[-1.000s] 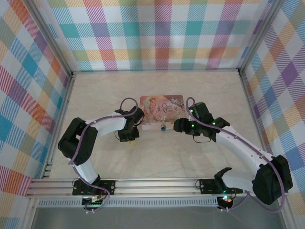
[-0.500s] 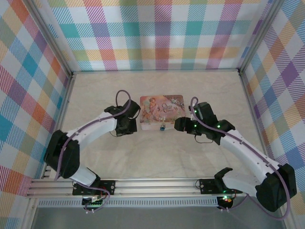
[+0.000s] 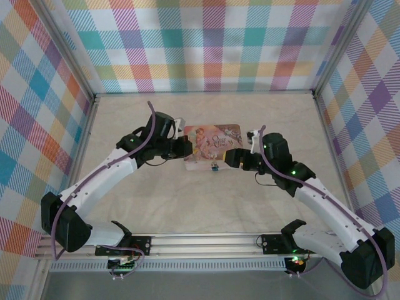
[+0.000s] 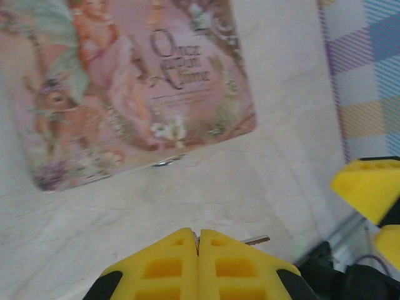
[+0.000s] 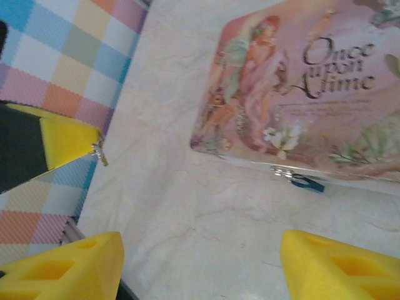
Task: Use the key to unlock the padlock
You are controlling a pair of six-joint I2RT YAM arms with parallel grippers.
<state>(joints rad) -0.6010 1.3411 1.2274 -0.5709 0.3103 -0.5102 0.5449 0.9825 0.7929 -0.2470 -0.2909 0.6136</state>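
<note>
The key's loose end (image 5: 100, 154) points out toward my right gripper's open fingers (image 4: 373, 220), so my left gripper keeps hold of the key until those fingers close on it.
The padlock (image 3: 214, 167) is a tiny bluish-and-silvery lock lying at the near edge of the pink picture tin (image 3: 212, 144). In the right wrist view the padlock (image 5: 304, 182) hangs just below the tin's edge (image 5: 294, 94). My left gripper (image 4: 199, 234) is shut on the key (image 4: 257, 239), whose thin metal tip pokes out to the right of the yellow fingers. It hovers by the tin's left end (image 3: 185, 150). My right gripper (image 5: 200, 265) is open and holds nothing, right of the padlock (image 3: 232, 157). The key (image 5: 100, 154) also shows at the left fingertip there.
The pale marble-look table (image 3: 206, 200) is boxed in by plaid walls (image 3: 212, 44) on three sides. A metal rail (image 3: 206, 242) runs along the near edge by the arm bases. My right gripper's yellow fingers (image 4: 369, 187) appear at the right of the left wrist view.
The left arm has stretched out and its gripper has swung farther back to the tin's left end. The right gripper has shifted slightly back and left toward the tin.
</note>
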